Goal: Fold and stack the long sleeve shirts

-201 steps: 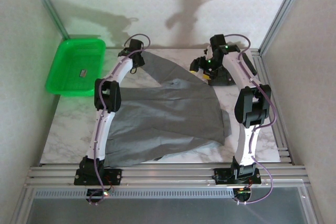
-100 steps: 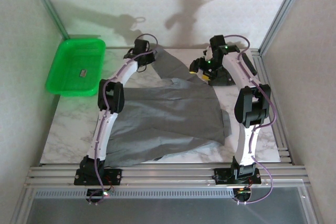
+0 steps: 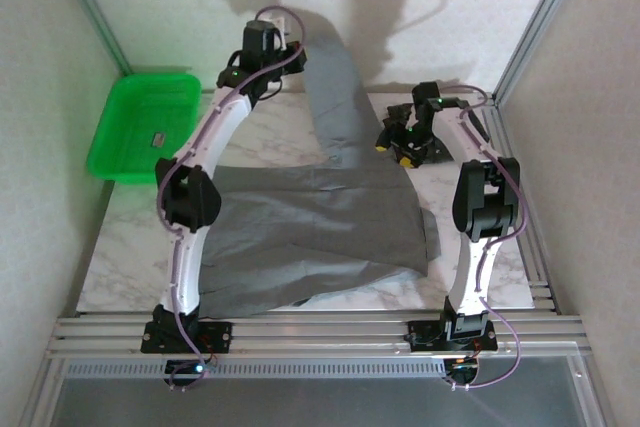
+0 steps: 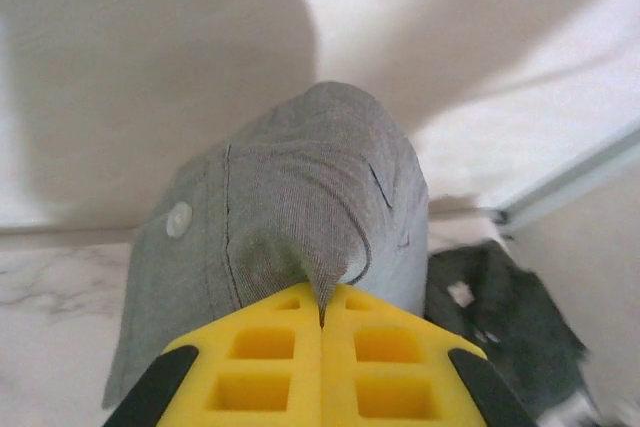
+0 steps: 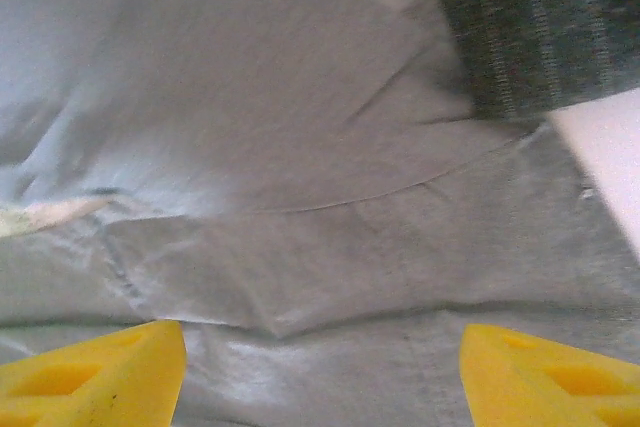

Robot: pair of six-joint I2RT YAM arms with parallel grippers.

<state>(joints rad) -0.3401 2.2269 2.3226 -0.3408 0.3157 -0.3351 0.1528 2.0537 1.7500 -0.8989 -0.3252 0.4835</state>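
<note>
The sleeve is straight from shoulder to cuff, so I keep carrying the cuff with my left gripper over the shirt's flat body and let go once the sleeve lies there.
The medium grey long sleeve shirt lies spread across the marble table. One of its sleeves is pulled up off the table toward the back wall. My left gripper is raised high at the back and shut on that sleeve's cuff, the cloth pinched between the yellow pads. My right gripper hovers open just above the grey shirt's upper right part, with nothing between its fingers. The charcoal shirt lies bunched at the back right, beside the right gripper.
A green plastic tray sits on the table's back left corner with a small item in it. Metal frame posts stand at both back corners. Bare marble shows left of the shirt, and the rail runs along the near edge.
My left gripper closed on the sleeve cuff, then rose and swung toward the back wall, lifting the sleeve off the table. My right gripper shifted slightly right and stayed open.
</note>
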